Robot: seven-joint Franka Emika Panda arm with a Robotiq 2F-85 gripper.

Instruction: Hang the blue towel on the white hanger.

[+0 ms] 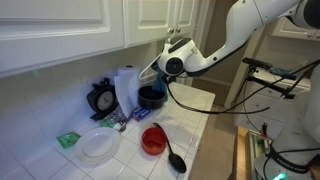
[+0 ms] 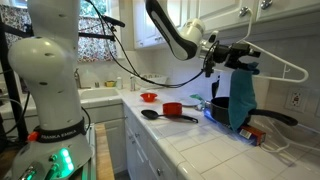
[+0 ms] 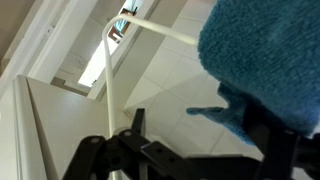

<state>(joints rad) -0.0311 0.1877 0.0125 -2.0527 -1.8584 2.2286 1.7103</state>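
Only a short corner of the blue towel is over the hanger's bar, so next my gripper moves back, takes hold of the towel under the bar and pulls.
The blue towel hangs draped over the white wire hanger by the tiled wall above the counter. In an exterior view it shows as a dark blue bundle below the gripper. In the wrist view the towel fills the upper right, and the thin white hanger wire runs up the left and bends across the top. My gripper is level with the towel's top edge. In the wrist view its fingers stand wide apart, and a towel corner hangs between them against the right finger.
On the tiled counter stand a red bowl, a black ladle, a white plate, a white roll and a black round object. A red pot stands further along, and a dark pan sits below the towel. Cabinets hang overhead.
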